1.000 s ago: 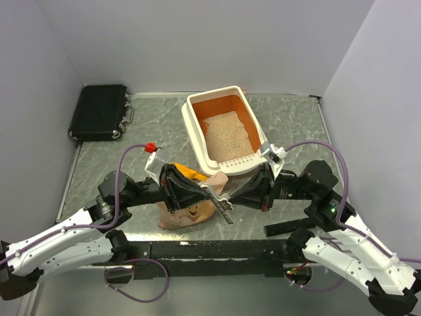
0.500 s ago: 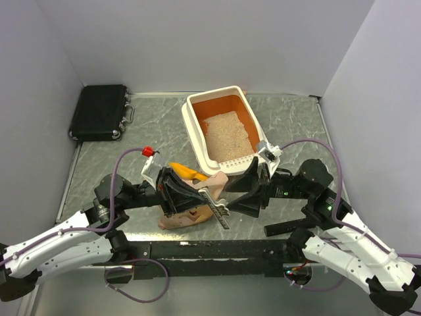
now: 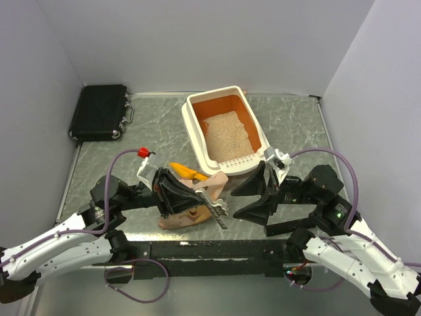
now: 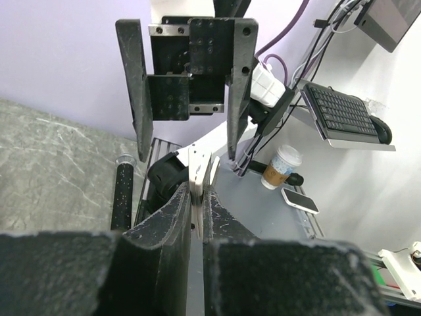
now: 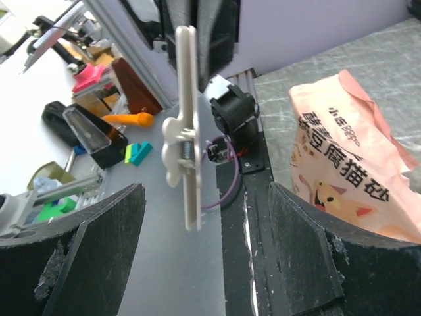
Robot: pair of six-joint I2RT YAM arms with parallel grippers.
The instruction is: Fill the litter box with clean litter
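Note:
Next, my right gripper grabs the spring clip [image 5: 187, 56] by its middle tabs [image 5: 175, 151] to free my left gripper for the bag, because my left gripper is pinching the spring clip near one end.
The litter box [image 3: 195, 125], cream outside and orange inside, stands at the table's middle back with pale clean litter [image 3: 227, 138] in it. In front of it lies the peach-pink bag [image 3: 187, 216], also seen on the right of the right wrist view [image 5: 348, 164]. My left gripper [image 3: 196, 195] is shut on a long white spring clip [image 3: 214, 210] above the bag. The left wrist view shows its pads [image 4: 172, 214] pinching the thin clip [image 4: 196, 172]. My right gripper [image 3: 245, 199] stands open just right of the clip [image 5: 186, 131], not touching it.
A yellow-orange scoop [image 3: 183, 171] lies between the bag and the litter box. A black case [image 3: 100, 112] sits at the back left corner. White walls close the table on three sides.
My right gripper has opened, let go of the clip and drawn back to the right. The left gripper keeps hold of the clip and has shifted slightly left.

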